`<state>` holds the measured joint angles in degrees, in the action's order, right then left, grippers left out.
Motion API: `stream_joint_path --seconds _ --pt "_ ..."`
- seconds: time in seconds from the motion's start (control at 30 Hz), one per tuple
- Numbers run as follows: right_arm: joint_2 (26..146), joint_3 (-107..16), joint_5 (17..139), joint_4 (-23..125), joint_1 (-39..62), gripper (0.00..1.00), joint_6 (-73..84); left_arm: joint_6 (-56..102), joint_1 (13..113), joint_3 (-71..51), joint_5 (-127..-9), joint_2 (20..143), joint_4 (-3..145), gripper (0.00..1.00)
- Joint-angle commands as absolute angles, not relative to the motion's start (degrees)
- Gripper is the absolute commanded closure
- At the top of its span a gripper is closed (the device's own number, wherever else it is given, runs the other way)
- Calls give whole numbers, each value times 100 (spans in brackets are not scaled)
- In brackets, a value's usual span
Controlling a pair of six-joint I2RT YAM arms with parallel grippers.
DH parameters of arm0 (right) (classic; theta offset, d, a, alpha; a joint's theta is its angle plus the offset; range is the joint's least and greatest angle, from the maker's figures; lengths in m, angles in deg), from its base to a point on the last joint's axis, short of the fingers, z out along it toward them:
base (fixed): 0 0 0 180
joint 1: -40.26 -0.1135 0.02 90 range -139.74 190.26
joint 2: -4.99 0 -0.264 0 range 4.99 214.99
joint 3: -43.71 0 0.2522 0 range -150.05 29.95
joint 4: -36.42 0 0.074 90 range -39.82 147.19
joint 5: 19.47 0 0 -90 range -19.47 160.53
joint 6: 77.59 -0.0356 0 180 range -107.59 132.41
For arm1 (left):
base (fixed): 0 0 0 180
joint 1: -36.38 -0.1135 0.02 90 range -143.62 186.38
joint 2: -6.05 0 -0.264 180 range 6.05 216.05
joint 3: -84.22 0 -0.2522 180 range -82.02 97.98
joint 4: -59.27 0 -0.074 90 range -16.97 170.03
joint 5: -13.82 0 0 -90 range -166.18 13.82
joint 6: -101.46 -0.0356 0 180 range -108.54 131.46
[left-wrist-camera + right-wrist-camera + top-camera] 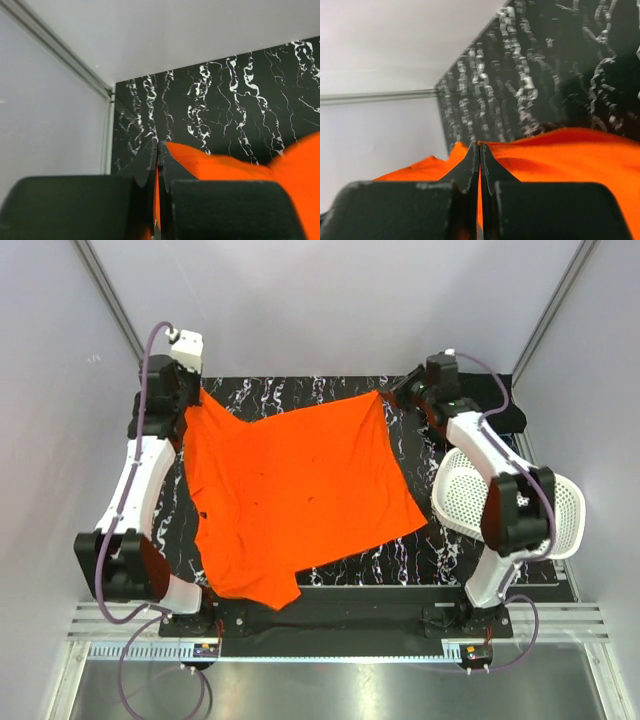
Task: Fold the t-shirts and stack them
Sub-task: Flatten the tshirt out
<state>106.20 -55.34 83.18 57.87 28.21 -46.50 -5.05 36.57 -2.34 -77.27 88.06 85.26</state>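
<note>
The orange t-shirt's near end [256,582] is bunched up over the mat's edge, so my left gripper and my right gripper should raise the t-shirt [305,470] high and shake it out.
The bright orange t-shirt [295,495] lies spread over the black marbled mat [300,390], its near end bunched at the front left. My left gripper [192,395] is shut on the shirt's far left corner. My right gripper [392,392] is shut on its far right corner. In the left wrist view orange fabric [235,167] is pinched between the shut fingers [150,160]. In the right wrist view orange fabric [560,155] is pinched the same way between the fingers [470,165]. The black t-shirt is at the back right, partly hidden by my right gripper.
A white perforated plastic basket [465,498] stands at the right, partly under my right arm. The mat's far edge meets the white enclosure wall [330,300]. The mat's near edge [400,585] lies partly under the shirt.
</note>
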Motion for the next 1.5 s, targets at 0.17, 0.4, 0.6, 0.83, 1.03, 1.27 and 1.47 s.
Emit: stream_joint_path --seconds 0.17,0.4,0.6,0.83,1.03,1.27,1.47 --pt "12636 -7128 9038 4666 3076 100 -4236 -471 3524 -144 -7406 9639 6687 100" --pt "12167 -8063 9084 6108 3077 100 -3550 -471 3515 103 -8083 8964 6688 100" --pt "9690 -6333 8969 6406 3077 100 -3338 -481 3515 490 -7997 7708 6749 100" --pt "7085 -5846 8767 8117 3068 100 -3206 574 3506 53 -7838 6021 6810 100" --pt "5335 -5881 8346 9094 3068 100 -3426 1285 3506 243 -7171 4781 8084 100" --pt "4630 -6408 8231 9677 3077 100 -3549 1516 3515 1288 -6854 4242 8866 100" --pt "5603 -6533 8038 9046 3068 100 -3444 646 3515 1914 -6994 5138 8798 100"
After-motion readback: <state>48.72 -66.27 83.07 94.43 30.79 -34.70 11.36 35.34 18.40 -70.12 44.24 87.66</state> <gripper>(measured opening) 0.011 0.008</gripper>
